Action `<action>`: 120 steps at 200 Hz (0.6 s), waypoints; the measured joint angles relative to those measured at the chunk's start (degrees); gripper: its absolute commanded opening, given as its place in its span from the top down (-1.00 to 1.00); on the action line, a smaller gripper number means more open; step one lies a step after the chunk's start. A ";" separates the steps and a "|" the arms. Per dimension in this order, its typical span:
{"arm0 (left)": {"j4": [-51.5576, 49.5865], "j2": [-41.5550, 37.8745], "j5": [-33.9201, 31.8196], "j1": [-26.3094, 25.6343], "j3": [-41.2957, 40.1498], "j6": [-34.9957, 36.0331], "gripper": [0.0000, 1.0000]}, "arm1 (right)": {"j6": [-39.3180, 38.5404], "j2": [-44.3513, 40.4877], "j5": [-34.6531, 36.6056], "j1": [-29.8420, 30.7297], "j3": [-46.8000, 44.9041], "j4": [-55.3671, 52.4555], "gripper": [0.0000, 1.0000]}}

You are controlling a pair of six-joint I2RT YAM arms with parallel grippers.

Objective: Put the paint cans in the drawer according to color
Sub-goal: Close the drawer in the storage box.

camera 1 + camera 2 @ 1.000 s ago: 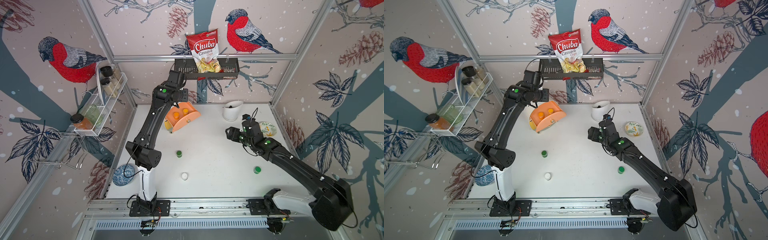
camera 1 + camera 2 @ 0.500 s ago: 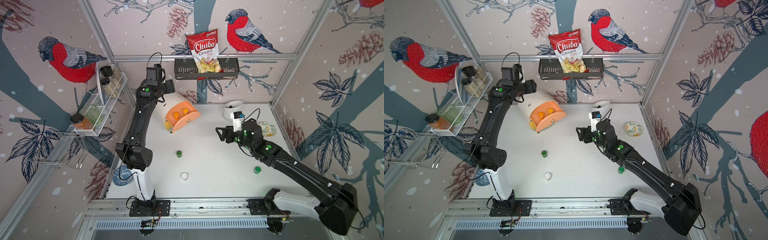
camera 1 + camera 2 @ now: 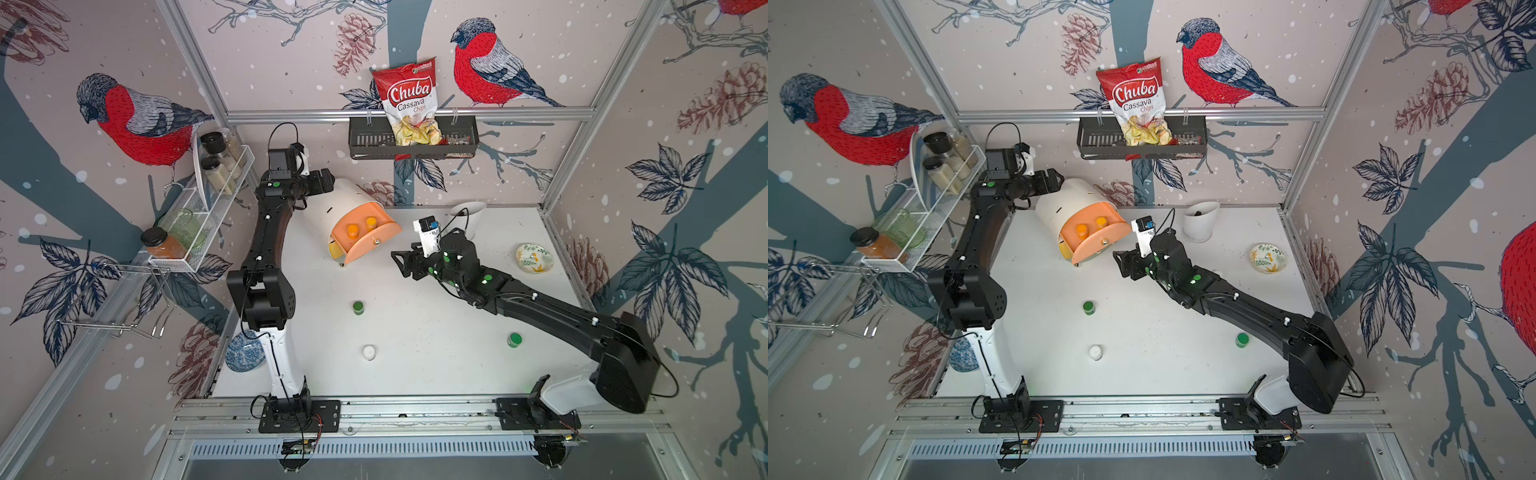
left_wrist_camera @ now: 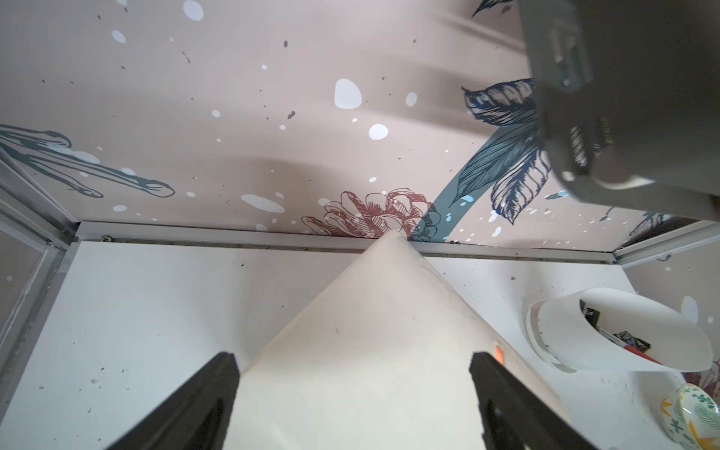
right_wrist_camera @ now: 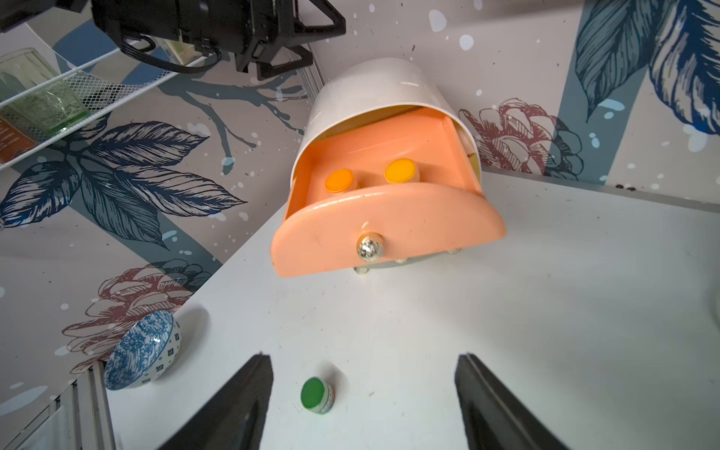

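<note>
The peach drawer (image 3: pixel 364 229) juts out over the lower drawers, so next my right gripper pushes its brass knob (image 3: pixel 377 240) in while my left gripper braces the chest.
The white arched drawer chest (image 3: pixel 332 208) stands at the table's back left. Its peach top drawer (image 5: pixel 389 226) is pulled out and holds two orange-lidded paint cans (image 5: pixel 339 180) (image 5: pixel 399 170). On the table lie two green cans (image 3: pixel 358 307) (image 3: pixel 514 339) and a white one (image 3: pixel 369 352). My left gripper (image 3: pixel 328 183) hangs open at the chest's rear top. Its fingers (image 4: pixel 218 374) straddle the white shell (image 4: pixel 350 350). My right gripper (image 3: pixel 397 262) is open and empty, facing the peach front and its brass knob (image 5: pixel 369 246). A green can (image 5: pixel 316 394) lies below it.
A white slant-rimmed cup (image 3: pixel 467 216) and a patterned dish (image 3: pixel 535 258) stand at the back right. A blue bowl (image 3: pixel 245 353) rests at the table's left edge. A wire shelf with jars (image 3: pixel 199 224) and a black basket (image 3: pixel 361 141) with a chips bag hang on the walls.
My left gripper has left the open drawer, swung back-left, then come to the chest's rear top with its jaws opening wide. My right gripper moved left, from near the cup toward the drawer front.
</note>
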 measured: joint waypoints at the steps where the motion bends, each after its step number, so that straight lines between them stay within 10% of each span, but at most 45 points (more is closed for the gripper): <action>1: -0.02 0.28 0.02 0.11 0.22 0.15 -0.91 | 0.00 0.33 0.00 0.07 0.33 -0.04 -0.57; 120: -0.37 4.74 3.32 2.14 1.20 2.27 -0.87 | -0.26 13.29 1.14 1.22 9.64 -0.96 -0.38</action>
